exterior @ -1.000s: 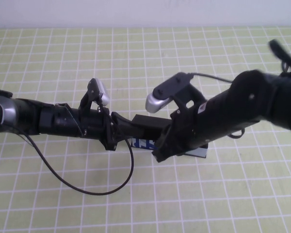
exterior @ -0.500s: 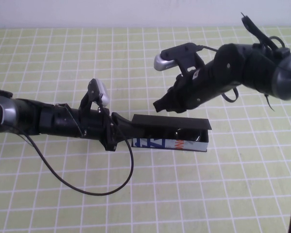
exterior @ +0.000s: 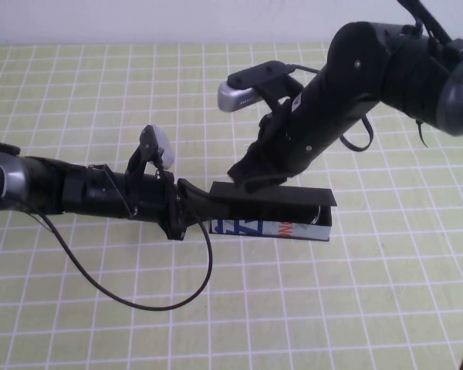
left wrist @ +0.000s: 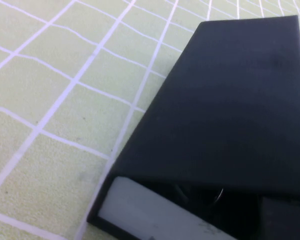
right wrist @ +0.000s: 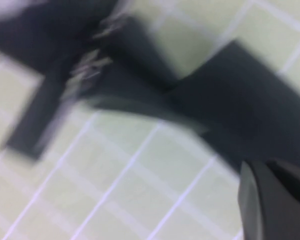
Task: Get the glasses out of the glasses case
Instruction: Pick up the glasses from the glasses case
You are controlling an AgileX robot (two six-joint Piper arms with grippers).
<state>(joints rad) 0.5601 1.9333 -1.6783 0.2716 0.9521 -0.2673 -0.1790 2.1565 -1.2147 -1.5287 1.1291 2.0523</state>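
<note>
The robot's right gripper should push the half-open lid all the way back before it reaches in for the glasses, because the lid hangs over the glasses inside the case.
The black glasses case lies mid-table with its white printed strip facing me. Its flat lid is raised and roughly level over the box. My left gripper is shut on the case's left end; the left wrist view shows the lid and the white strip close up. The glasses are hidden in the dark inside under the lid. My right gripper hangs just above the lid's back left part with nothing seen in it. It also shows blurred in the right wrist view.
The table is covered by a green mat with a white grid. A black cable loops from the left arm onto the mat in front. A white wall runs along the far edge.
My right arm lifted off the case, rose toward the back, then swung left over the lid. The lid is still raised only slightly and the case's inside is mostly covered. The left arm has not moved.
</note>
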